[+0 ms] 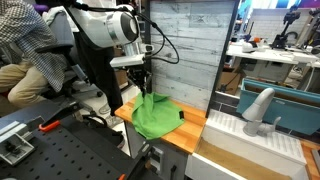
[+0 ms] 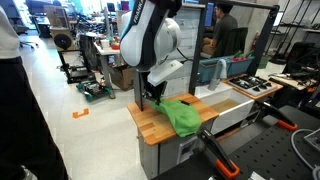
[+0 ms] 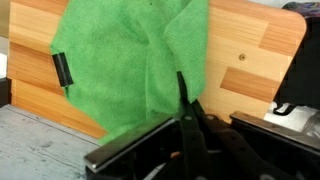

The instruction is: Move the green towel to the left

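I should keep lowering the green towel's raised fold, which hangs from my gripper above the open wooden tabletop, until the fold touches the tabletop. Then I should let go.
The green towel lies on the small wooden table, with one part pulled up into a peak. It also shows in an exterior view and fills the upper left of the wrist view. It has a small black tag at one edge. My gripper stands right over the towel, its fingers shut together on a raised fold. In the wrist view the dark fingers pinch the fold where it runs down to them. The gripper also shows in an exterior view.
A grey wood-plank panel stands behind the table. A white basin with a faucet and a blue bin are beside it. A seated person is nearby. Orange-handled tools lie on a black perforated bench.
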`<state>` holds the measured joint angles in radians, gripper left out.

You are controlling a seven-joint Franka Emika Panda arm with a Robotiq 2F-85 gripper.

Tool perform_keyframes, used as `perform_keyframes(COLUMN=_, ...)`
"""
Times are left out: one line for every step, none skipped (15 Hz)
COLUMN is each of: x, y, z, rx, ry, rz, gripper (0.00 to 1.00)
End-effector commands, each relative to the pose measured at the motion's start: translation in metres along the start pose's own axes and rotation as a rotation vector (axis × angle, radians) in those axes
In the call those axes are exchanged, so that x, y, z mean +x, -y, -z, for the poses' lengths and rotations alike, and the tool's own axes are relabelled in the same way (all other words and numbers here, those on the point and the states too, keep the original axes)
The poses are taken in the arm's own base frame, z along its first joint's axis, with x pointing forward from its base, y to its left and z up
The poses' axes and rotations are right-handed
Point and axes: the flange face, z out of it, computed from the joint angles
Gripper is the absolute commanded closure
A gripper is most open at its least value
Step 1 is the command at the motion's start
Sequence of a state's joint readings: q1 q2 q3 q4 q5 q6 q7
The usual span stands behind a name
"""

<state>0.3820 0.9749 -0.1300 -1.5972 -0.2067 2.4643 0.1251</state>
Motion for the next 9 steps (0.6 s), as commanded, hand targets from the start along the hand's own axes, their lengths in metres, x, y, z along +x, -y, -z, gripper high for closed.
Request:
perform_keyframes(x=0.016, y=-0.006, z=-0.017, rx=0.007, ry=0.053, rz=0.063, gripper=0.99)
perform_keyframes(x=0.018, y=-0.008, z=-0.022, rx=0.007, ry=0.067, rz=0.071, gripper=0.99)
perform_keyframes(x=0.019, y=-0.010, z=-0.028, rx=0.006, ry=0.078, rz=0.078, gripper=0.99)
perform_keyframes(x=0.020, y=-0.012, z=-0.035, rx=0.003, ry=0.090, rz=0.084, gripper=0.99)
perform_keyframes(x=0.020, y=-0.014, z=-0.040, rx=0.000, ry=0.098, rz=0.085, gripper=0.99)
perform_keyframes(x=0.020, y=-0.016, z=-0.046, rx=-0.005, ry=0.104, rz=0.087, gripper=0.99)
perform_keyframes(x=0.020, y=-0.017, z=-0.052, rx=-0.010, ry=0.112, rz=0.088, gripper=0.99)
perform_keyframes(x=0.021, y=-0.017, z=-0.059, rx=-0.014, ry=0.118, rz=0.089, gripper=0.99)
perform_keyframes(x=0.021, y=-0.018, z=-0.065, rx=-0.019, ry=0.121, rz=0.092, gripper=0.99)
